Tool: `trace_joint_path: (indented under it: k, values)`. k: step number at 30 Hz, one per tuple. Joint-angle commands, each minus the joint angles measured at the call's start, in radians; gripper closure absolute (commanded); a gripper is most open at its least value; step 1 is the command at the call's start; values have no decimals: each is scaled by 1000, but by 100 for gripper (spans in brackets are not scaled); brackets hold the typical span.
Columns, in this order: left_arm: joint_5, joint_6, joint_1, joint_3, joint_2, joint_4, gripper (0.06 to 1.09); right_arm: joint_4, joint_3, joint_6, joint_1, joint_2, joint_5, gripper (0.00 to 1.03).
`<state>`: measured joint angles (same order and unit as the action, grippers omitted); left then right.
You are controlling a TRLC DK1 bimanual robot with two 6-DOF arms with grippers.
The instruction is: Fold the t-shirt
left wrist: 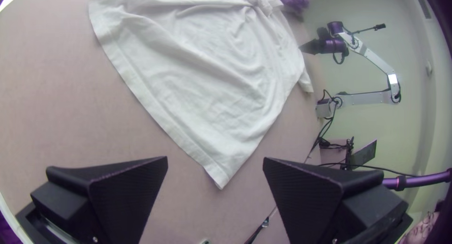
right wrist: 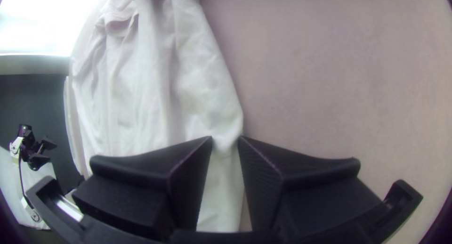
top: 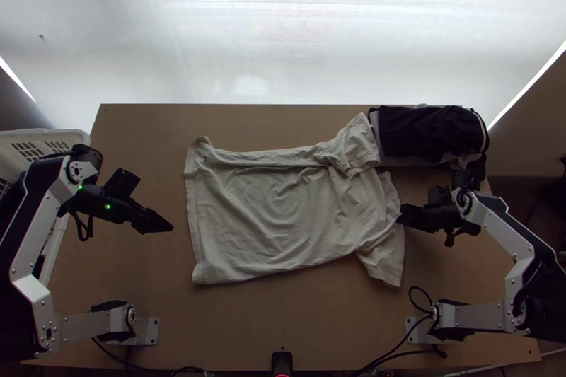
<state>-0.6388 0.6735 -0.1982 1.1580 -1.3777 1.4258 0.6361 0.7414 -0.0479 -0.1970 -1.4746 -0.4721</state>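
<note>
My gripper will lift the t-shirt's corner, and the t-shirt [top: 283, 211] will then come free of the pile of cloth, because the upper sleeve's edge [top: 373, 139] is in full view beside the pile.
The pale t-shirt [top: 276, 207] lies spread and wrinkled on the table, its hem to the left and its sleeves at the upper and lower right. My left gripper [top: 170, 228] is left of the hem, apart from the cloth. In the left wrist view the left gripper [left wrist: 215, 160] stands wide open, a hem corner of the shirt [left wrist: 202, 79] beyond its fingers. My right gripper [top: 401, 218] is at the shirt's right edge. In the right wrist view a narrow gap parts the fingertips of the right gripper [right wrist: 225, 137], with the edge of the shirt [right wrist: 160, 84] showing between them.
A pile of dark and light cloth [top: 428, 133] sits at the table's far right, touching or close beside the upper sleeve. A white basket [top: 53, 138] stands at the left edge. Cables [top: 403, 338] run along the near edge. Bare table [top: 283, 327] lies nearer than the shirt.
</note>
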Motion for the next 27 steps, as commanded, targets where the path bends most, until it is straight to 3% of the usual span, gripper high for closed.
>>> trace_joint_path:
  k: [1, 3, 5, 9, 18, 27]
  values:
    - [2, 1, -12, 0, 5, 7, 10, -21, -5, 0, 7, -16, 10, 73]
    - [2, 1, -14, 2, 6, 10, 10, -27, -10, 0, 5, -18, 23, 76]
    - [2, 1, -17, 3, 8, 13, 10, -47, -17, -1, 4, -6, 30, 100]
    - [2, -9, -15, -40, 37, 30, 10, -55, -28, -3, 5, 30, 76, 100]
    - [10, -29, 89, -299, -15, 28, 10, -55, -56, -15, 10, 73, 86, 100]
    - [117, -61, 218, -408, -30, -105, 10, -53, -45, -15, 10, 83, 89, 100]
